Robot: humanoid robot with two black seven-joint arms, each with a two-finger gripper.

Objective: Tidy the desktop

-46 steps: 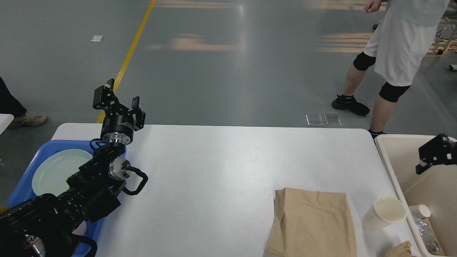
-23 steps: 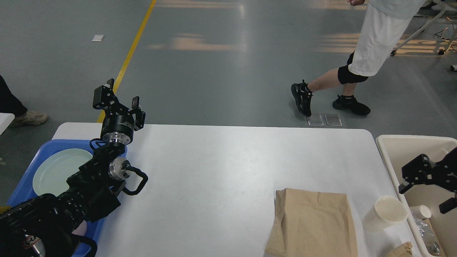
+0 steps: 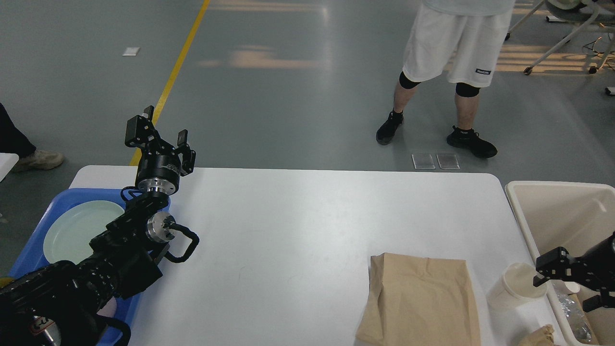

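Note:
The white paper cup's opening (image 3: 522, 280) lets me see only pale inside, so the white paper cup should be empty when I pick it up and tilt it.
The white desktop (image 3: 307, 230) fills the middle of the head view. A brown paper bag (image 3: 420, 300) lies flat near its front right. A white paper cup (image 3: 511, 290) stands upright to the right of the bag. My right gripper (image 3: 571, 283) is open and empty, right beside the cup at the desktop's right edge; one finger reaches the cup's rim, the other hangs over the bin. My left gripper (image 3: 161, 132) is open and empty, held up above the desktop's far left corner.
A beige bin (image 3: 557, 206) stands off the right edge and holds a small cup and clear plastic. A blue tray (image 3: 72, 199) with a pale green plate (image 3: 79, 230) sits at the left. Crumpled brown paper (image 3: 540, 335) lies at the front right. A person (image 3: 451, 48) stands beyond the desktop.
My right gripper has come down and to the left, from over the bin to beside the paper cup. The person has walked to the left. My left arm has not moved.

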